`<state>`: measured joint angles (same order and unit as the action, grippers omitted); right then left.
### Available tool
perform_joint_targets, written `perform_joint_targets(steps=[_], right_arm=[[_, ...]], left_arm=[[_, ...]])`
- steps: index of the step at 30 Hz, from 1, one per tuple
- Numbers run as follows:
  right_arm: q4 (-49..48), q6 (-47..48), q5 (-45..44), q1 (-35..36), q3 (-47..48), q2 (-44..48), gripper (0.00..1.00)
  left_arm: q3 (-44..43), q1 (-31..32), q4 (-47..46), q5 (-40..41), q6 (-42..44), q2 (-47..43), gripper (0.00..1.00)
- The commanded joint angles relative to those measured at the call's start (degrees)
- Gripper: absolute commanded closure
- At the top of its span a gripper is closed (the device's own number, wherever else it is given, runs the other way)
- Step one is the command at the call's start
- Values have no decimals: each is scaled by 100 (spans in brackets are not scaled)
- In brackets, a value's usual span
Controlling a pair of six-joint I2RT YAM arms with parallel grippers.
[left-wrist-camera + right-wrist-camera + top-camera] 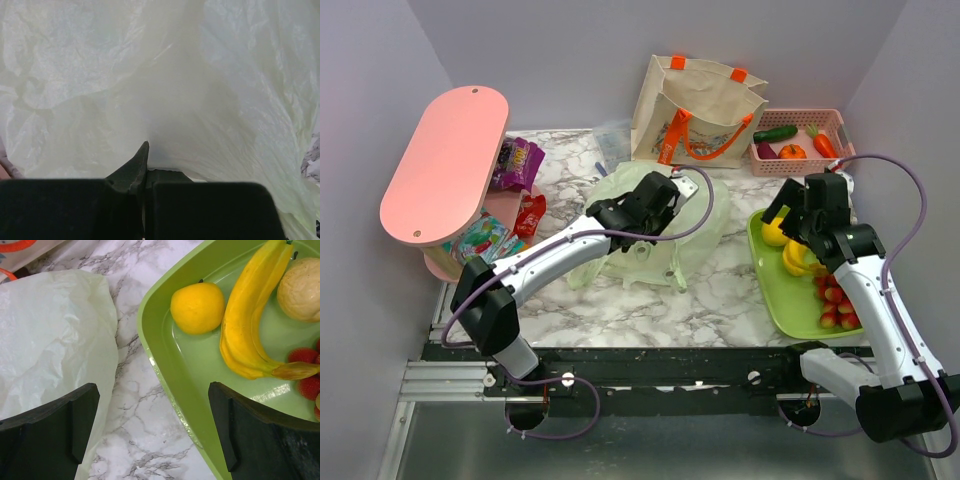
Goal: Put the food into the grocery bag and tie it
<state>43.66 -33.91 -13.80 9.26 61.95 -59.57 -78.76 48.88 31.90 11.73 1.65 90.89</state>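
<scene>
I see the grocery bag slack and crumpled (pixel 642 264), so next my left gripper raises the film (pixel 167 150) high to open the bag before my right gripper takes the yellow apple.
The pale green grocery bag (pixel 645 250) lies crumpled mid-table. My left gripper (pixel 665 192) is at its top, shut on the thin plastic. In the left wrist view the bag's film (pixel 165 85) fans out from the closed fingertips of the left gripper (pixel 146 152). My right gripper (pixel 782 215) is open and empty. It hangs over the left rim of the green tray (pixel 790 315). In the right wrist view the gripper (pixel 155 425) straddles the tray rim (pixel 165 365). A yellow apple (pixel 197 307), a banana bunch (pixel 250 325) and a pale round fruit (pixel 300 290) lie on the tray.
A beige canvas tote (pixel 695 105) stands at the back. A pink basket (pixel 800 150) with vegetables is at the back right. A pink shelf (pixel 445 165) with snack packets (pixel 515 165) is at the left. Small red fruits (pixel 835 300) lie on the tray's near part.
</scene>
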Motion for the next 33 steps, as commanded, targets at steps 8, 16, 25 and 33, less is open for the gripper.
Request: perform_joint_targets(steps=[8, 16, 25, 33], right_arm=[[-18, -175, -241, -38, -192, -329, 0], [-49, -291, -410, -38, 121, -840, 0], [-221, -145, 700, -38, 263, -752, 0], [-41, 246, 1939, -29, 601, -863, 0]], left_arm=[[-229, -81, 248, -954, -894, -178, 100], [-1288, -346, 1359, -1225, -1978, -423, 100], [-3344, -216, 3765, 892, -2821, -294, 100], [-4903, 264, 5847, 2228, -4188, 476, 100]])
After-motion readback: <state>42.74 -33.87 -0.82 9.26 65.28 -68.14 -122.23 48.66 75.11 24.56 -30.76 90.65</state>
